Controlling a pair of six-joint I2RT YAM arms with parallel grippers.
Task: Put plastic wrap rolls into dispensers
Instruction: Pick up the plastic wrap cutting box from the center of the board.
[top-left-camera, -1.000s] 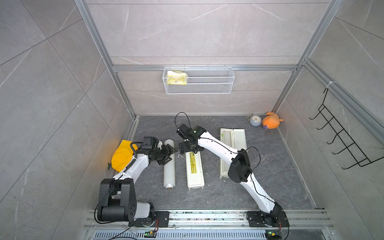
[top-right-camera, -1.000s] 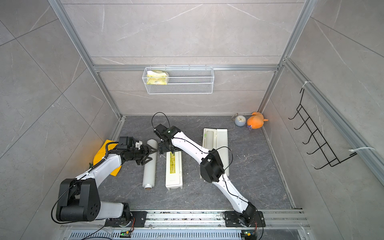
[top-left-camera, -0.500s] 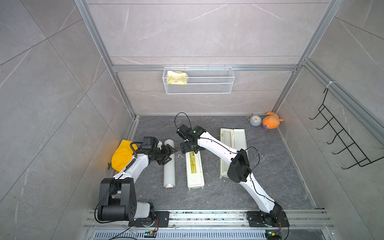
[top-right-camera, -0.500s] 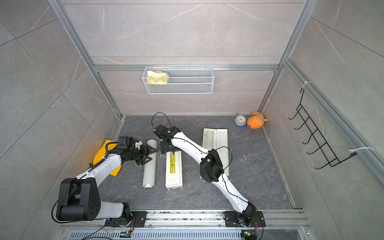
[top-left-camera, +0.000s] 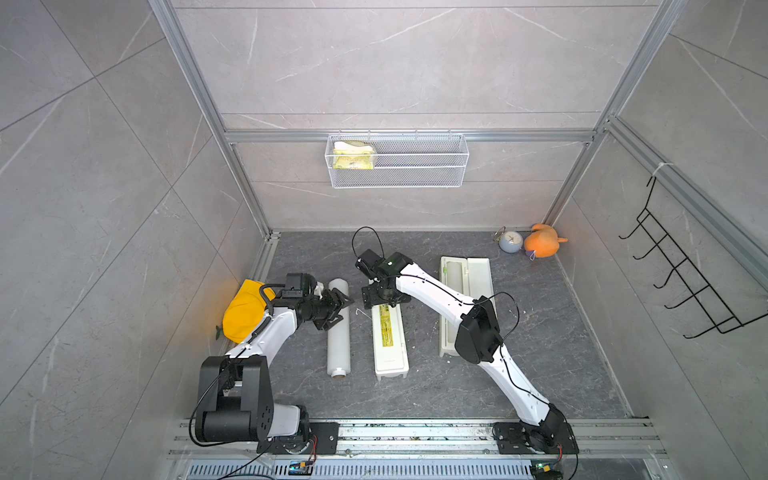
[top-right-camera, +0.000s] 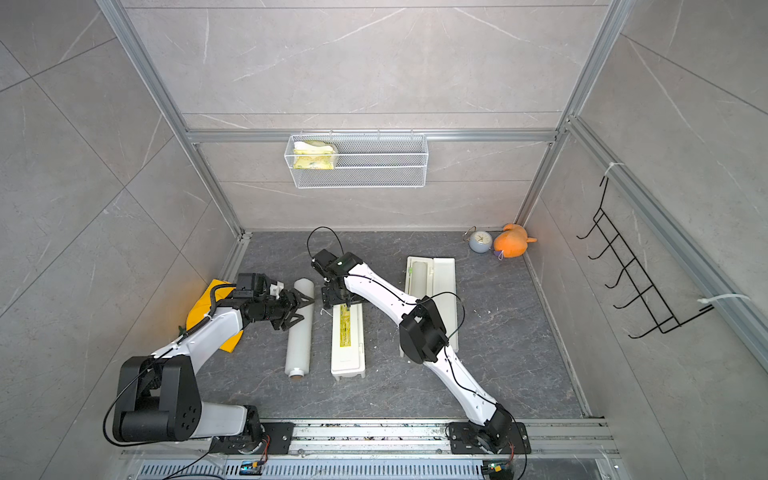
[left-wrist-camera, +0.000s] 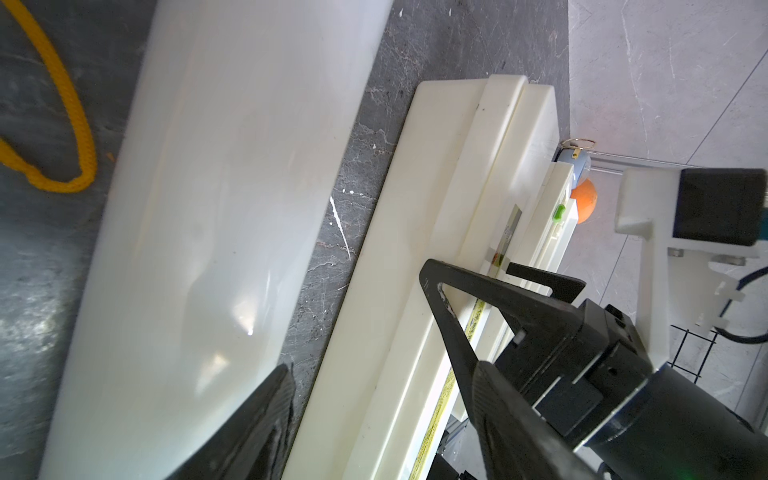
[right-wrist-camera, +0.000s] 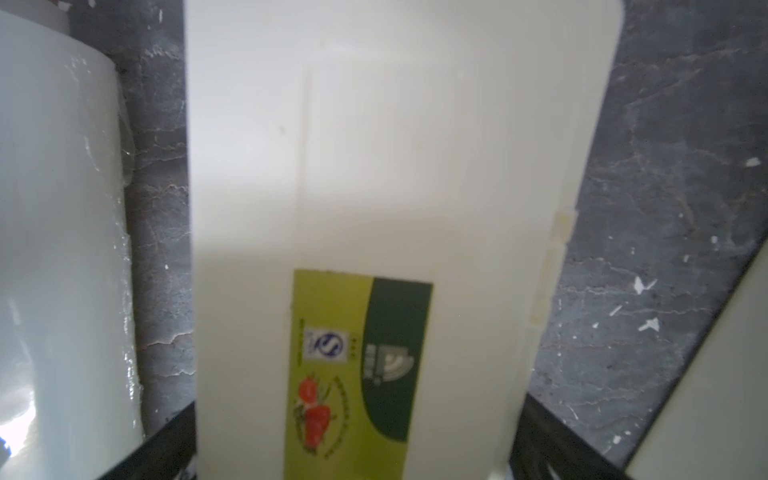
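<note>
The dispenser is lying closed with its label (top-left-camera: 386, 326) facing up, so next my right gripper lifts its far end (left-wrist-camera: 473, 152) and tilts the dispenser so that my left gripper can help open it.
A plastic wrap roll (top-left-camera: 338, 345) (top-right-camera: 298, 345) lies on the dark floor, with its brown core showing at the near end. Beside it on the right lies a closed cream dispenser (top-left-camera: 390, 353) (top-right-camera: 348, 357) with a yellow-green label. My left gripper (top-left-camera: 345, 309) (top-right-camera: 306, 308) (left-wrist-camera: 380, 374) hovers open over the roll's (left-wrist-camera: 208, 208) far half and points toward the dispenser (left-wrist-camera: 395, 332). It holds nothing. My right gripper (top-left-camera: 382, 297) (top-right-camera: 337, 300) (right-wrist-camera: 353, 449) stands open, with its jaws straddling the closed dispenser's (right-wrist-camera: 374, 145) far end. A second dispenser (top-left-camera: 478, 278) lies open further right, and a pale roll seems to lie in its trough.
A yellow cloth (top-left-camera: 243, 311) lies by the left wall. A small clock (top-left-camera: 510, 241) and an orange plush toy (top-left-camera: 544, 245) sit in the far right corner. On the back wall hangs a white wire basket (top-left-camera: 415, 174). The right wall carries a black hook rack (top-left-camera: 685, 291).
The right wrist has shifted very slightly over the dispenser's far end. The left arm, the roll and both dispensers have not moved.
</note>
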